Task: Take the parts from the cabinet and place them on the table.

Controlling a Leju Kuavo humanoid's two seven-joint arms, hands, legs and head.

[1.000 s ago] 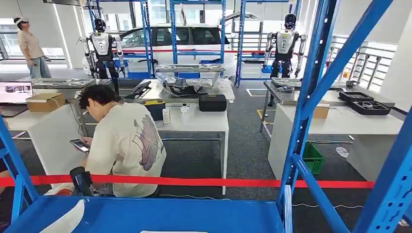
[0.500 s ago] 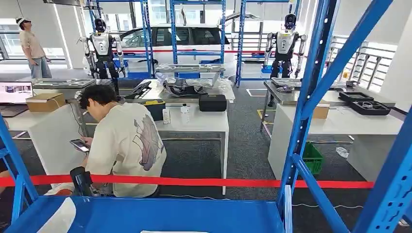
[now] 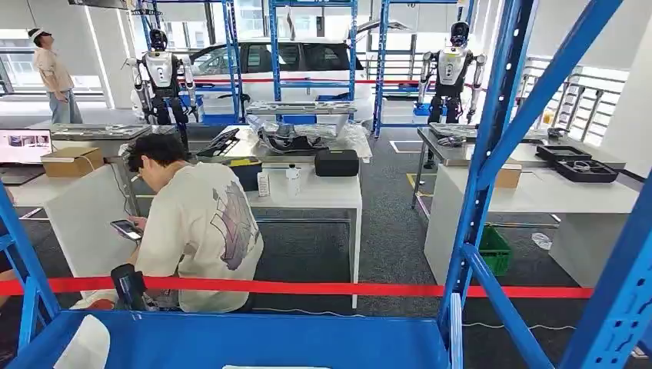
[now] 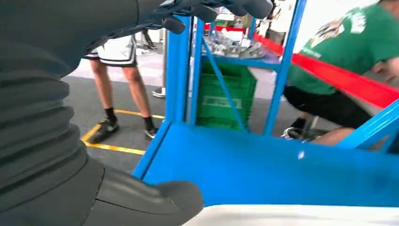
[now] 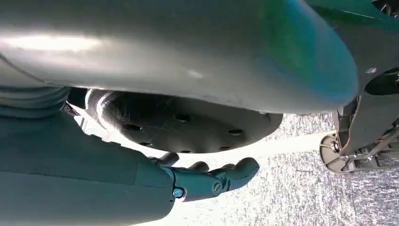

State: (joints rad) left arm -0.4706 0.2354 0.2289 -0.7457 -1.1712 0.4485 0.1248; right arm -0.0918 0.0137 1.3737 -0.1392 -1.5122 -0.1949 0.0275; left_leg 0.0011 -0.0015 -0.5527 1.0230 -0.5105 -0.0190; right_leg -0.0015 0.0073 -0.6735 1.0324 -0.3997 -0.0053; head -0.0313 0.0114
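The white rounded shape [image 3: 83, 346] shows a smooth, crisp edge [image 3: 106, 331], so it will stay stiff and hold its curve when the robot lifts it by its lower end.
The blue cabinet shelf [image 3: 261, 342] runs along the bottom of the head view, and a white rounded shape [image 3: 84, 347] lies over its left end; I cannot tell what it is. In the left wrist view my left hand [image 4: 117, 108] hangs over the same shelf [image 4: 263, 165], thumb [image 4: 155, 202] and dark fingers [image 4: 211, 9] wide apart with nothing between them. A white strip [image 4: 291, 216] borders the shelf there. My right hand [image 5: 207, 181] hangs over speckled floor, fingers loosely extended and holding nothing.
Blue cabinet uprights [image 3: 492, 154] cross the right of the head view. Beyond a red barrier tape [image 3: 346, 289] a person [image 3: 196, 231] crouches with a phone. White tables [image 3: 530, 192] stand behind. A green crate [image 4: 226, 99] and people's legs show near the rack.
The white shape at the head view's lower left has slid left. The shelf, tape and crouching person have stayed put.
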